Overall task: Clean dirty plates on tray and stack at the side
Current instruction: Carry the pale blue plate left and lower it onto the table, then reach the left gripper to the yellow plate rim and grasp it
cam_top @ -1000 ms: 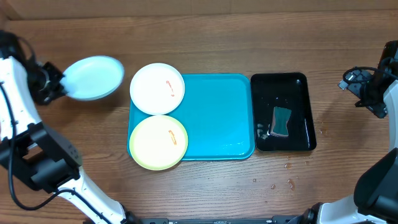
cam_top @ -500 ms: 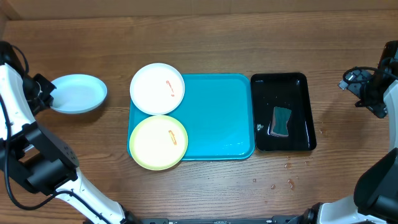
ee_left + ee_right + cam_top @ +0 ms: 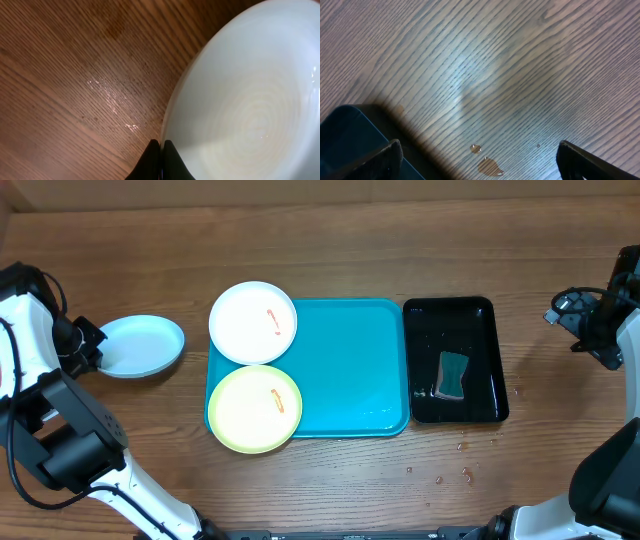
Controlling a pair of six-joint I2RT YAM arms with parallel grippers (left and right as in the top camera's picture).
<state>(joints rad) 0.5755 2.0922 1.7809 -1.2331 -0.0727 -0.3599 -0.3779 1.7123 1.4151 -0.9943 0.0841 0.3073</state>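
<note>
I should keep lowering the pale blue plate (image 3: 142, 346) with my left gripper until it lies flat, then let go, because it is still tilted but over open wood (image 3: 160, 382) and clear of the turquoise tray.
My left gripper (image 3: 86, 346) is shut on the left rim of the pale blue plate (image 3: 142, 346), which is tilted, off the tray to its left, close to the wood. In the left wrist view the closed fingertips (image 3: 161, 144) pinch the plate's edge (image 3: 250, 100). The white plate (image 3: 253, 322) and the yellow-green plate (image 3: 254, 408) lie on the left end of the turquoise tray (image 3: 350, 370), each with an orange-red smear. My right gripper (image 3: 588, 332) stands open at the far right, above bare wood, with nothing between its fingers (image 3: 385, 156).
A glossy black tray (image 3: 490, 315) sits right of the turquoise one, wet, with a green sponge (image 3: 454, 375) in it. Its corner (image 3: 350, 140) shows in the right wrist view. Water drops (image 3: 489, 166) lie on the wood near it.
The left gripper has carried the pale blue plate from the back left toward the front and lowered it, left of the tray. The right arm and the other plates have not moved.
</note>
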